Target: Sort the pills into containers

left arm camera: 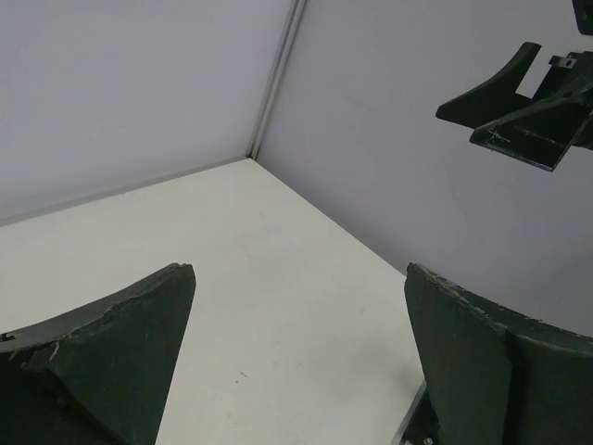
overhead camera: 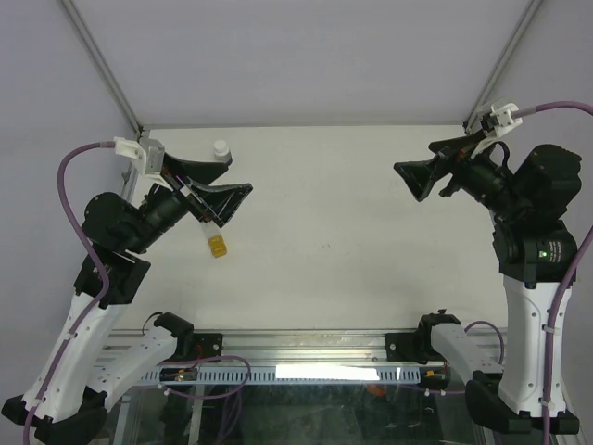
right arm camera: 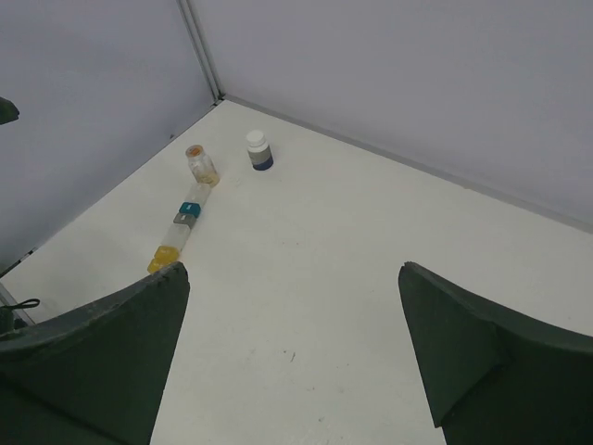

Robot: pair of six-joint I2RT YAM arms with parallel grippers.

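My left gripper should continue to move its open fingers down until they straddle the clear sections next to the strip's yellow end, because the strip's sides are free of the jar.
The containers are a short strip of joined compartments lying on the white table at the left of the right wrist view, yellow at the near end, teal and grey in the middle, the rest clear. In the top view only the strip's yellow end shows, below my left gripper. That gripper hangs above the table, open and empty. My right gripper is raised at the right, open and empty, far from the strip. No loose pills show. Each wrist view shows its own wide-apart fingers: the left gripper and the right gripper.
A small clear jar with an orange top and yellowish contents stands at the strip's far end. A white-capped dark bottle stands beside it, and shows in the top view. Grey walls enclose the table. The right gripper shows in the left wrist view.
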